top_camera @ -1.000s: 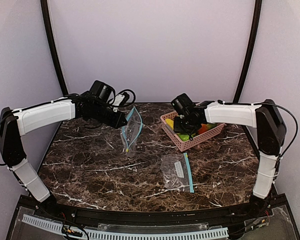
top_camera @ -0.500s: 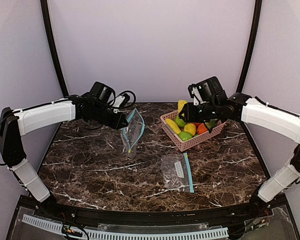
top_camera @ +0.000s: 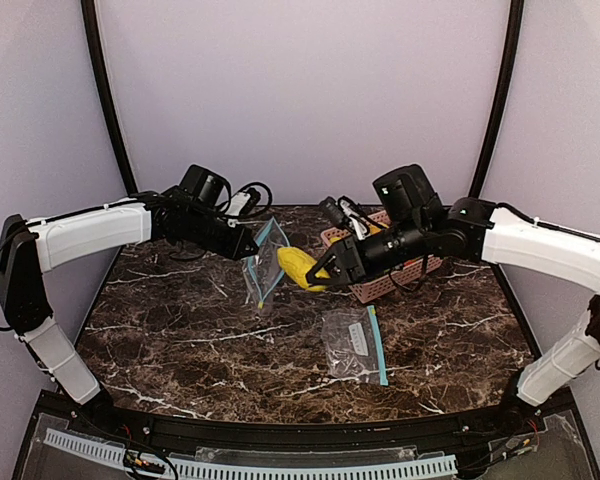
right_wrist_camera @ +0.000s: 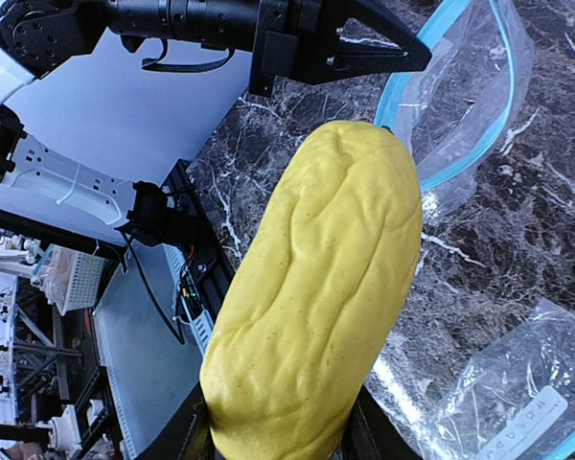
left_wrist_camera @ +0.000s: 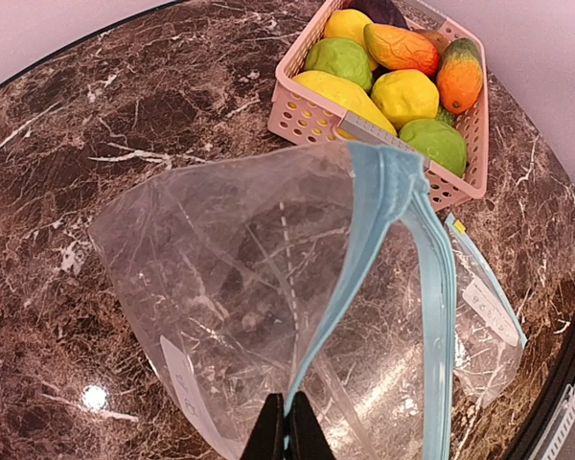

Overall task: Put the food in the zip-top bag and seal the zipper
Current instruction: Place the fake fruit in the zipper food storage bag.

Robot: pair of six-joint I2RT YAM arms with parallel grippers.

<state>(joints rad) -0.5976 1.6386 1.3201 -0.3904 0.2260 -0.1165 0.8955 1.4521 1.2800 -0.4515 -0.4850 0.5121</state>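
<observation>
The yellow fruit's loose end point(top_camera: 288, 259) is pointing at the bag's opening point(top_camera: 266, 253), so my right gripper should now go in until that end is inside, and then let go.
My left gripper point(top_camera: 250, 244) is shut on the blue zipper rim of a clear zip-top bag point(top_camera: 263, 262) and holds it up with its mouth open; in the left wrist view the bag point(left_wrist_camera: 268, 287) fills the frame above my shut gripper point(left_wrist_camera: 287, 431). My right gripper point(top_camera: 325, 272) is shut on a long yellow toy fruit point(top_camera: 300, 268) and holds it in the air just right of the bag's mouth. The yellow fruit point(right_wrist_camera: 316, 287) fills the right wrist view, with the bag point(right_wrist_camera: 460, 105) beyond it. Several more toy fruits point(left_wrist_camera: 402, 96) lie in the pink basket point(left_wrist_camera: 297, 105).
A second clear zip-top bag point(top_camera: 355, 343) lies flat on the marble table point(top_camera: 180, 330) in front of the basket point(top_camera: 380, 285). It also shows in the right wrist view point(right_wrist_camera: 517, 402). The basket stands at the back right.
My right arm has lifted the yellow fruit out of the basket and carried it left to the open bag. The left arm and its bag have stayed put.
</observation>
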